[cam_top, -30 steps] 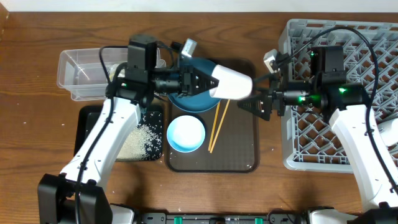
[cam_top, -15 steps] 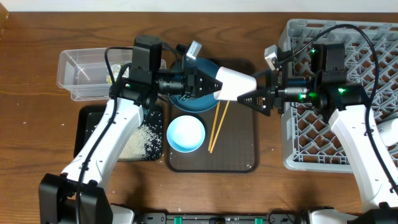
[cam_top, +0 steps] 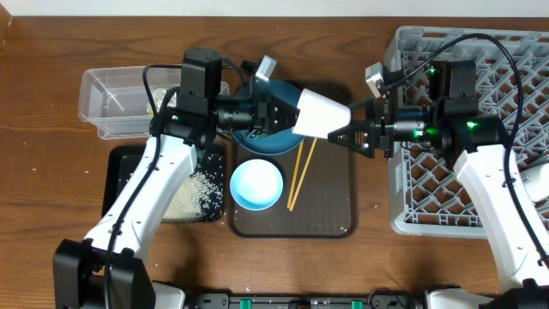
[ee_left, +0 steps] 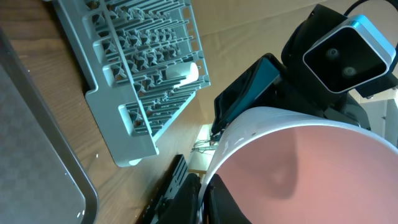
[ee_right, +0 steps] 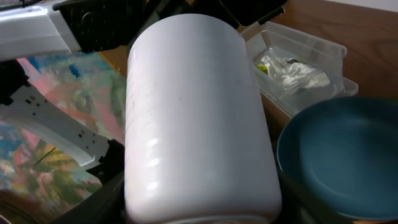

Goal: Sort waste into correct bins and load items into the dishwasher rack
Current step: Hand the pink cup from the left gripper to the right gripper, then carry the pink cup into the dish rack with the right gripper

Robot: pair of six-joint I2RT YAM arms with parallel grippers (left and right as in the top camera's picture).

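Next, I open my left gripper, which is closed on the pink cup's rim (cam_top: pixel 300 113), and move it away before my right gripper carries the cup by its base to the rack (cam_top: pixel 439 202).
A pink cup (cam_top: pixel 319 113), white outside and pink inside, hangs on its side above the brown tray. My left gripper (cam_top: pixel 287 116) is shut on its rim, as the left wrist view (ee_left: pixel 202 199) shows, with the cup's pink inside (ee_left: pixel 298 168) filling that view. My right gripper (cam_top: pixel 343 133) is closed around the cup's base end; the cup's white wall (ee_right: pixel 193 118) sits between its fingers (ee_right: pixel 199 208). The deep-blue dish (cam_top: pixel 257 142) (ee_right: pixel 342 162), the light-blue bowl (cam_top: pixel 256 184) and two chopsticks (cam_top: pixel 298 176) lie on the tray below.
The grey rack (cam_top: pixel 515 51) (ee_left: pixel 143 62) stands at the right, with a pale cup (ee_left: pixel 185 73) lying in it. The clear tub (cam_top: pixel 111 103) holds the tissue (ee_right: pixel 295 74) and wrapper (ee_right: pixel 262 68). The black tray (cam_top: pixel 120 172) holds white grains (cam_top: pixel 193 189). The brown tray (cam_top: pixel 334 206) is in the middle.
My right gripper has stayed almost in place at the cup and its fingers have closed around the base end. The left arm shifted slightly right with the cup.
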